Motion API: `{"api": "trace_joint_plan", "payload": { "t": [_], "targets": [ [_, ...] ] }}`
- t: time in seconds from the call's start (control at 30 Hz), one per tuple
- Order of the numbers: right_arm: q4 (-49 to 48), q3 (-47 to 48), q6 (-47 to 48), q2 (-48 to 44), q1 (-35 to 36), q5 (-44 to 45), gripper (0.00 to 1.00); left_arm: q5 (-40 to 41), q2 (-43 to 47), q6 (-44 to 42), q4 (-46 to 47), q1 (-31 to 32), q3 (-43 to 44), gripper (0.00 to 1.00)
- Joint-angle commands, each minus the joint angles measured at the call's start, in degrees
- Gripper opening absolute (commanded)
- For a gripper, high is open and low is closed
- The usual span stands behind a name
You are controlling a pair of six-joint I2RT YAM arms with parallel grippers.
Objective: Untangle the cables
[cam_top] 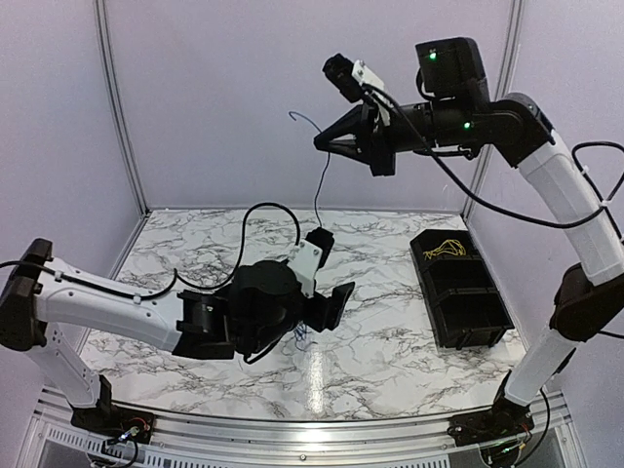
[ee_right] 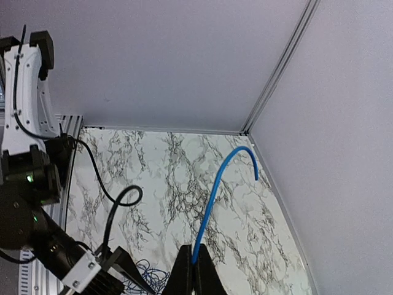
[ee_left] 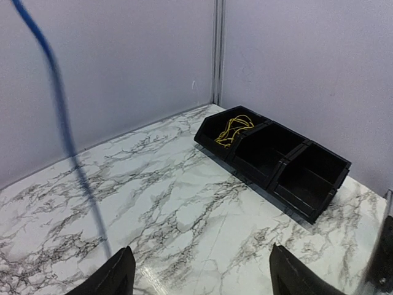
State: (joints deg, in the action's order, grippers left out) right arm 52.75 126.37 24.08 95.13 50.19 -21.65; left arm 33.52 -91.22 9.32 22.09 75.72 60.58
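Next, my left gripper should back away from the cable while my right gripper keeps hold of it, because the piece of blue cable (ee_left: 98,216) runs beside my left gripper's open fingers into the tangle (cam_top: 303,337).
My right gripper (cam_top: 327,142) is raised high over the table and shut on a thin blue cable (cam_top: 318,185). In the right wrist view the blue cable (ee_right: 215,196) rises from the closed gripper (ee_right: 195,265) and curls over at its free end. Below the grip the strand hangs down to a blue tangle (cam_top: 300,337) on the marble, also visible as loops (ee_right: 146,279). My left gripper (cam_top: 330,275) is well above that tangle, open, with nothing between its fingers (ee_left: 116,278). The blurred blue strand (ee_left: 61,117) passes just left of them. A yellow cable (cam_top: 447,249) lies in the bin's far compartment.
A black three-compartment bin (cam_top: 466,310) stands at the right of the marble table; its two nearer compartments (ee_left: 307,175) hold nothing. The yellow bundle (ee_left: 231,129) sits in the end compartment. Purple walls close off the back and both sides. Thick black arm cables loop above my left wrist (cam_top: 268,210).
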Motion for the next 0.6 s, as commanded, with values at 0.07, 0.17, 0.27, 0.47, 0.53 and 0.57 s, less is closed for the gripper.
{"api": "trace_joint_plan", "payload": {
  "t": [0.07, 0.17, 0.27, 0.47, 0.53, 0.57],
  "targets": [
    [-3.79, 9.48, -5.76, -1.05, 0.17, -2.81, 0.00, 10.47, -9.97, -1.91, 8.16, -1.04, 3.64, 0.65],
    [-7.07, 10.80, -6.54, -2.56, 0.21, -2.70, 0.00, 10.79, -11.75, 3.34, 8.97, -2.39, 0.62, 0.52],
    [-7.92, 12.43, -5.82, -3.08, 0.20, -1.95, 0.00, 11.54, -12.79, 5.79, 9.06, -2.95, -2.47, 0.51],
    [-9.25, 3.87, -2.89, -5.69, 0.20, 2.67, 0.00, 2.41, -9.15, 4.05, 7.58, -0.11, -7.92, 0.63],
    [-10.21, 0.09, -2.20, -6.72, 0.16, 4.43, 0.00, -2.54, -6.25, 6.57, 5.94, 1.24, -10.34, 0.65],
    [-10.49, -1.33, -2.04, -7.08, 0.14, 4.91, 0.00, -5.02, -4.20, 8.17, 5.31, 2.00, -11.78, 0.65]
  ]
}}
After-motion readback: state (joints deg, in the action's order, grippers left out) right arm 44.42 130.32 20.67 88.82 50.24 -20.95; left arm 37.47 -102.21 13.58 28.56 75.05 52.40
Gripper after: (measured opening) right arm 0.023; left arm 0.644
